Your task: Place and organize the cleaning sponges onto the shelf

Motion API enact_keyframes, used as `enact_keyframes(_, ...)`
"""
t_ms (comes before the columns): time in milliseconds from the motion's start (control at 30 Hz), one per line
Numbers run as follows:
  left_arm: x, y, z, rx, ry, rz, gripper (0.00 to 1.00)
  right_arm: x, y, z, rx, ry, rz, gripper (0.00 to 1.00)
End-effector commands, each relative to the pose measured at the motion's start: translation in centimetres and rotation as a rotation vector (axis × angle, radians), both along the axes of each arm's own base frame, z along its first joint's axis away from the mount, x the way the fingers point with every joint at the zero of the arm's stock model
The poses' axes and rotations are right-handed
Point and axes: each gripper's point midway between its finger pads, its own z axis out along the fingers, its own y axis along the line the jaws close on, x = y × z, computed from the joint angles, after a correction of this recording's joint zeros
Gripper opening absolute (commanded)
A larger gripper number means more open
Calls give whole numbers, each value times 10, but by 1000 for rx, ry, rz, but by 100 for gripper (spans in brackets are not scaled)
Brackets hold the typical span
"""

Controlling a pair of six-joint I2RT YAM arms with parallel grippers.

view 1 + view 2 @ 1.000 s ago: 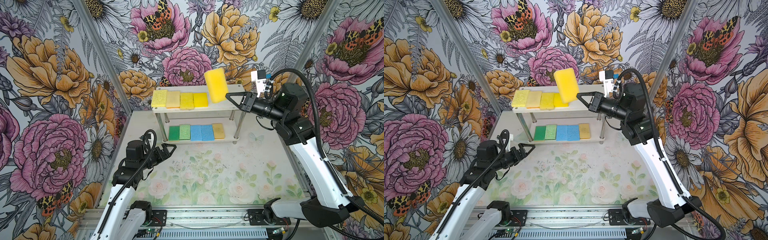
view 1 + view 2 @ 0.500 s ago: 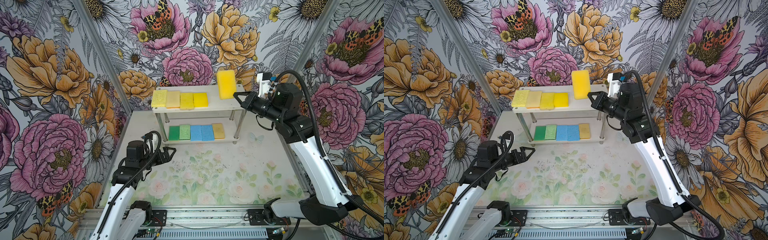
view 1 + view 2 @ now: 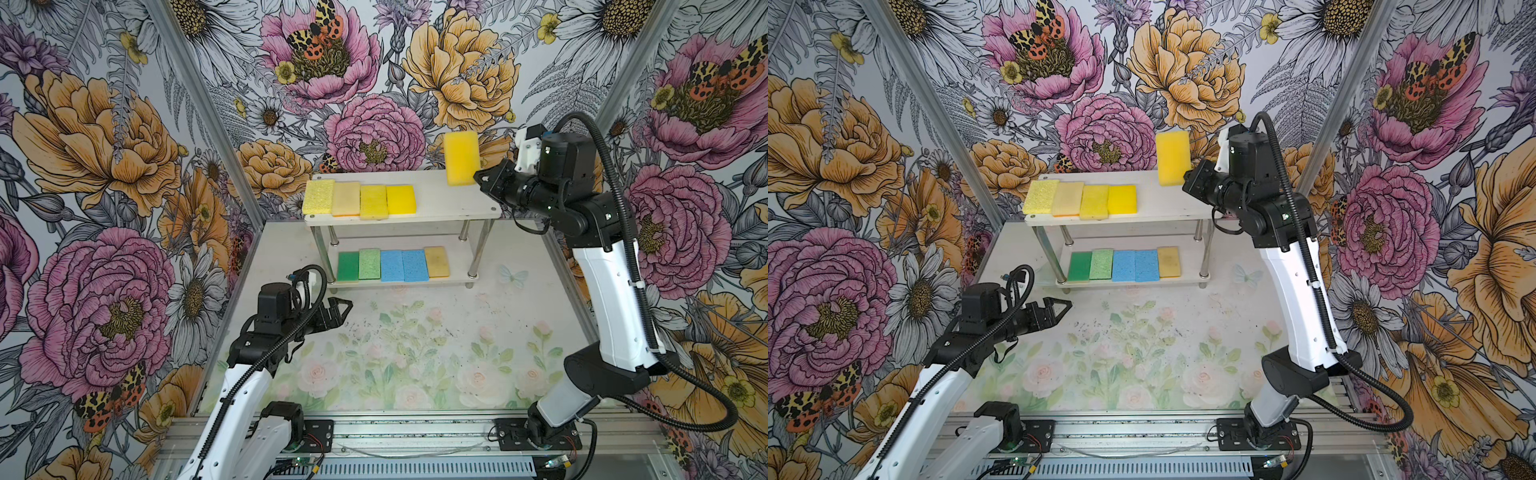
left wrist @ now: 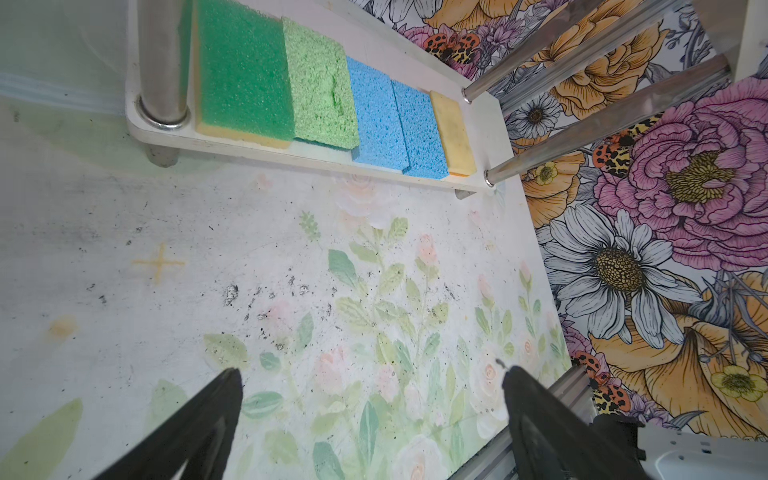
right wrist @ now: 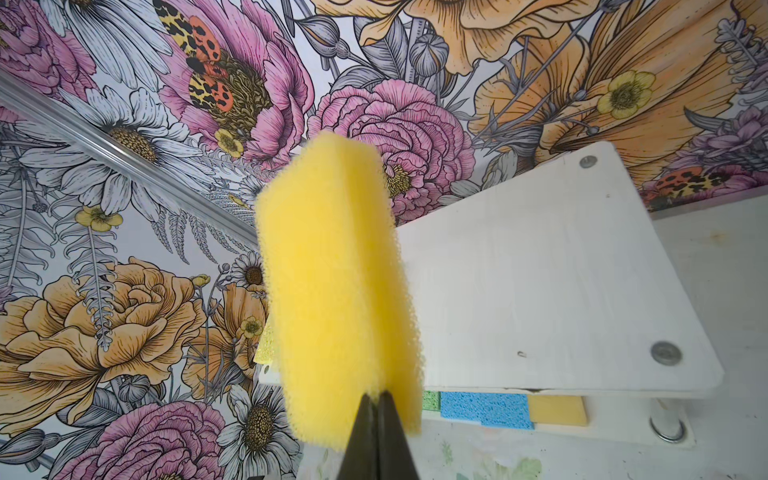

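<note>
My right gripper should keep bringing the bright yellow sponge to the top board [image 3: 431, 200], which lies open beside the row of sponges [image 3: 401, 199], until the sponge touches the row.
My right gripper [image 3: 478, 179] [image 3: 1187, 176] [image 5: 377, 395] is shut on the lower edge of a bright yellow sponge [image 3: 460, 158] [image 3: 1173, 158] [image 5: 336, 291]. It holds the sponge upright over the bare right end of the white shelf's top board [image 3: 449, 203] [image 5: 540, 270]. Several yellow and tan sponges [image 3: 359, 199] lie in a row on the left of that board. On the lower board lie a dark green sponge [image 3: 348, 267] [image 4: 245, 70], a light green one [image 3: 369, 264], two blue ones [image 3: 404, 266] and a tan one [image 3: 436, 262]. My left gripper [image 3: 345, 307] [image 4: 370, 374] hangs open and empty over the table, left of the shelf's front.
The floral walls stand close behind and beside the shelf. Four thin metal posts [image 3: 482, 249] join the two boards. The flower-printed table top [image 3: 415, 340] stretches in front of the shelf to the aluminium rail [image 3: 415, 432] at the near edge.
My right gripper has carried the yellow sponge a little further rightward, above the right part of the top board. The left gripper has sunk slightly and stays open.
</note>
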Motion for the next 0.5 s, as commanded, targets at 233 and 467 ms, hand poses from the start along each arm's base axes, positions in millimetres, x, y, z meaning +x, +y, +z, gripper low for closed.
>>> enact_keyframes(233,-2,-2,4,18,-46,-19,99,7,19,-48,-2,226,81,0)
enact_keyframes(467,-2,-2,6,21,-55,-19,99,16,29,-63,4,272,89,0)
